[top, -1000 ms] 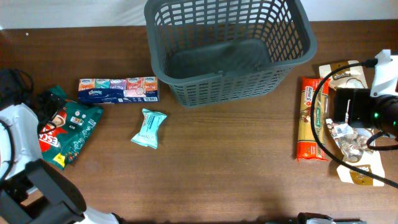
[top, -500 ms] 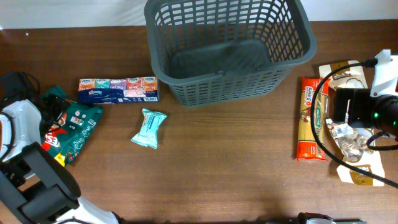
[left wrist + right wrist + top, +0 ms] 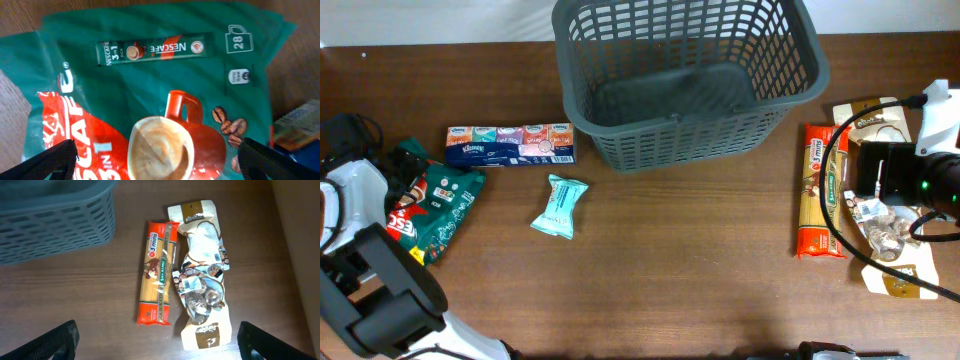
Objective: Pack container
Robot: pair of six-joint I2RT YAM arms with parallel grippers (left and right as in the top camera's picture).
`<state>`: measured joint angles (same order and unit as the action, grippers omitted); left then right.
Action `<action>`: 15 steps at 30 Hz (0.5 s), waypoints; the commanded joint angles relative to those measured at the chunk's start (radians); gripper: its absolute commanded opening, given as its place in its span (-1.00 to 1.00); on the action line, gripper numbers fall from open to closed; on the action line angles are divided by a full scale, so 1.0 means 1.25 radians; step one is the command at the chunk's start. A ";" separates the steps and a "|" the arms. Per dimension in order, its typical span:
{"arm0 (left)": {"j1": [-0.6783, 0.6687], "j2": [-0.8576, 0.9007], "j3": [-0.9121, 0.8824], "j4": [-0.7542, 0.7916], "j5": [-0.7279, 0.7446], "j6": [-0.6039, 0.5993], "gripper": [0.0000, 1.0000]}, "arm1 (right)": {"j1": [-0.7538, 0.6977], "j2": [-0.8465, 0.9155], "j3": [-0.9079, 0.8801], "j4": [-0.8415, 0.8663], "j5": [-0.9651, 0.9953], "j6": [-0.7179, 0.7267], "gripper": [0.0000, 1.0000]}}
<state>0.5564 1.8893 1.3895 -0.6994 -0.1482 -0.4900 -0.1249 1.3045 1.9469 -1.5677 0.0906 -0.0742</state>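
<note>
The cup [image 3: 160, 149] printed on the Nescafe coffee bag sits between my open left fingers, so I should continue to lower until they touch the coffee bag's upward-facing front [image 3: 440, 205], then close.
The dark grey slotted basket [image 3: 685, 75] stands at the far middle with nothing showing inside; a corner of it shows in the right wrist view [image 3: 50, 220]. My left gripper [image 3: 160, 165] is open, close above a green and red Nescafe coffee bag [image 3: 150, 90], one finger on each side. In the overhead view the bag [image 3: 435, 205] lies at the left edge, partly under my left gripper [image 3: 392, 185]. My right gripper [image 3: 165, 345] is open and empty, high above an orange pasta packet [image 3: 159, 272] and a cream sweets pouch [image 3: 202, 275].
A tissue multipack [image 3: 510, 145] lies left of the basket. A small teal packet [image 3: 560, 205] lies in front of it. The pasta packet [image 3: 823, 205] and the pouch [image 3: 890, 250] lie at the right, partly under the right arm and its black cable [image 3: 835, 160].
My left arm has come down a little, over the coffee bag. The right arm and the packets have not moved.
</note>
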 commanded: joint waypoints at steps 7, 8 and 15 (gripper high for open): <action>-0.001 0.080 0.005 0.003 -0.013 0.010 0.98 | -0.005 -0.005 0.013 0.000 0.015 0.009 0.98; -0.001 0.085 0.005 0.003 -0.013 0.010 0.99 | -0.005 -0.005 0.013 0.000 0.015 0.009 0.98; -0.001 0.120 0.005 0.009 -0.013 0.010 0.99 | -0.005 -0.005 0.013 0.000 0.015 0.009 0.98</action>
<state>0.5564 1.9671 1.4010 -0.6895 -0.1497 -0.4900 -0.1249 1.3045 1.9469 -1.5677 0.0902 -0.0742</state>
